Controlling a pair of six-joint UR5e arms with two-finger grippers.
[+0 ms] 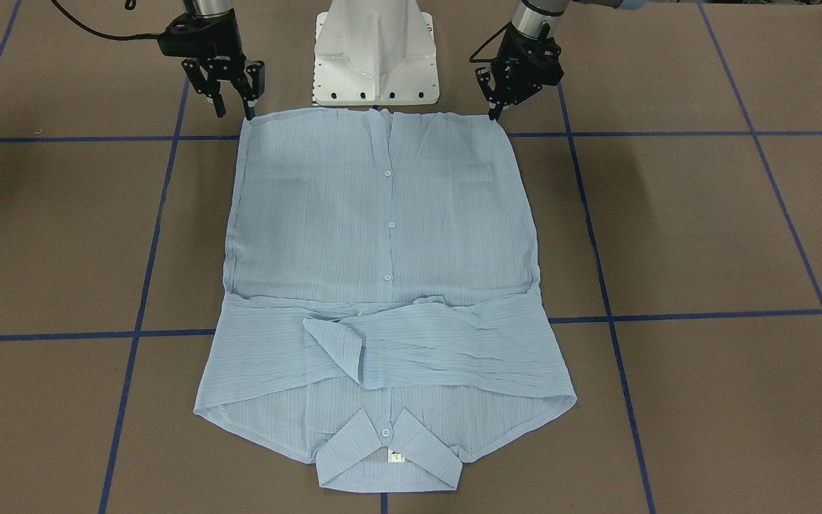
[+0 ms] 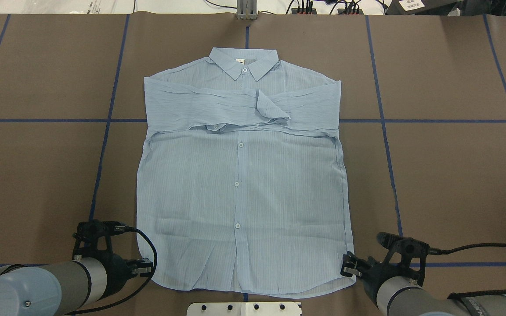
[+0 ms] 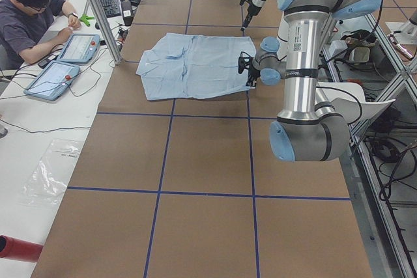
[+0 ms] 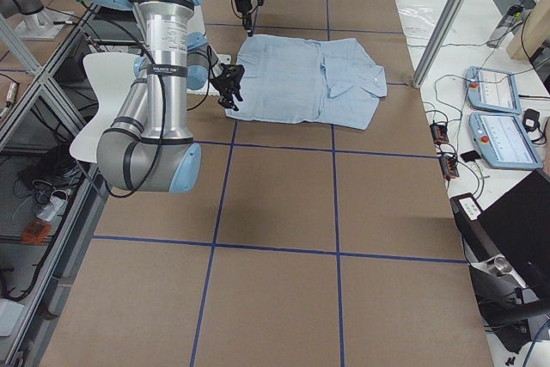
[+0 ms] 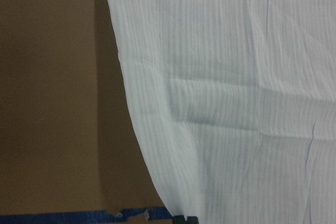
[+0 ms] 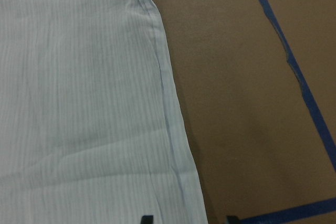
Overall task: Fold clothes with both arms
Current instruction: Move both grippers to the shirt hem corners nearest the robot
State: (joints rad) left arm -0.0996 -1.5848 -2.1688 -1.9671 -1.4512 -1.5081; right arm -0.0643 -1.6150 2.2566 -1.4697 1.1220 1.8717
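The whole shirt (image 1: 318, 223) will slide along with its sleeves still folded when the robot pulls the shirt's hem toward the base, because the sleeves lie flat across the shirt's chest (image 1: 442, 350).
The light blue striped shirt (image 1: 382, 235) lies flat on the table, front up and buttoned. Both sleeves are folded across the chest, the collar is far from the robot and the hem is near its base. It also shows in the overhead view (image 2: 240, 184). My left gripper (image 1: 494, 108) is shut on the hem corner on my left (image 2: 144, 267), holding it. My right gripper (image 1: 234, 108) is open at the other hem corner (image 2: 348, 269). In the right wrist view its fingertips (image 6: 147, 219) straddle the shirt's side edge (image 6: 173, 145). The left wrist view shows cloth, table (image 5: 236, 103) and the gripper's tips.
The white pedestal base (image 1: 375, 57) stands just behind the hem. Blue tape lines (image 1: 161, 214) grid the brown table. An operator (image 3: 26, 17) sits with tablets (image 3: 62, 63) beyond the collar end. A red cylinder (image 3: 16, 249) lies at the table's far left end.
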